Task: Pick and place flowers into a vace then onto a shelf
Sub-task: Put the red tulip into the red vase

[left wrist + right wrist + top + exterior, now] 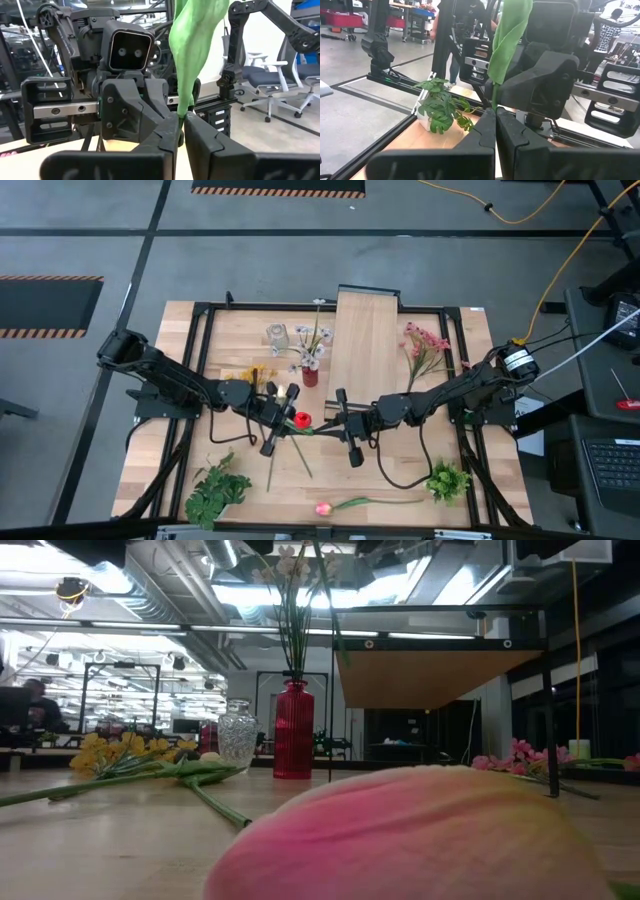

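Both grippers are closed on the red tulip's stem [495, 95], so the robot's right gripper should open and move back before the left gripper carries the tulip to the vase.
A red tulip [302, 419] is up between my two arms at mid-table. My left gripper [295, 421] and my right gripper [331, 424] face each other, both level and both shut on its green stem. The clear glass vace [276, 335] stands on the table at the far left of the shelf [366, 340], a light-wood plank on a dark frame. Yellow daisies [255, 373] and a pink blossom spray [425, 346] lie on the table. A pink tulip [323, 508] lies at the near edge and fills the low view [420, 835]. My left gripper pinches the red tulip's thin green stem [183, 113] between its two fingers, coming in level from the table's left. The fingers lie across the stem. A long green leaf [192, 45] rises above them; the stem's lower end is hidden. My right gripper pinches the same stem [494, 102] between its two fingers, coming in level from the table's right, opposite my left gripper. The fingers lie across the stem. A green leaf [507, 35] stands up above the fingers.
A red ribbed vase [311, 376] with white sprigs stands beside the shelf's near left corner. Potted green plants stand at the near left [215, 490] and near right [447, 480]. Loose green stems [271, 468] lie on the table under my left arm.
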Robot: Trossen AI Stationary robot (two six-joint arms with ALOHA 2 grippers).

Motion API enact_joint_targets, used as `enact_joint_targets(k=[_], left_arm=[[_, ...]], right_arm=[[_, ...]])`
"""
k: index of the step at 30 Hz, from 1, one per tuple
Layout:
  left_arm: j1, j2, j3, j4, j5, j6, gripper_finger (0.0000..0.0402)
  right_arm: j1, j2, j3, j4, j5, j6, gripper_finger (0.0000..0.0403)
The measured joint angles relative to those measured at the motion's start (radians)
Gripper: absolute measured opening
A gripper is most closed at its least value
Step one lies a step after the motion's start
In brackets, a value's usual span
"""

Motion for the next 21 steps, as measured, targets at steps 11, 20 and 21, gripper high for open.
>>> enact_joint_targets(k=[11,20,21], left_arm=[[-0.002,0.001,0.0,-0.01,-0.039,0.0,0.0026],[-0.001,0.001,0.0,-0.012,-0.028,0.003,0.0007],[-0.001,0.001,0.0,-0.012,-0.027,0.008,0.0006]], right_arm=[[-0.016,0.001,0.0,-0.002,-0.004,0.003,0.0],[-0.016,0.001,0.0,-0.002,-0.003,0.021,0.0],[-0.016,0.001,0.0,-0.003,-0.003,0.027,0.0001]])
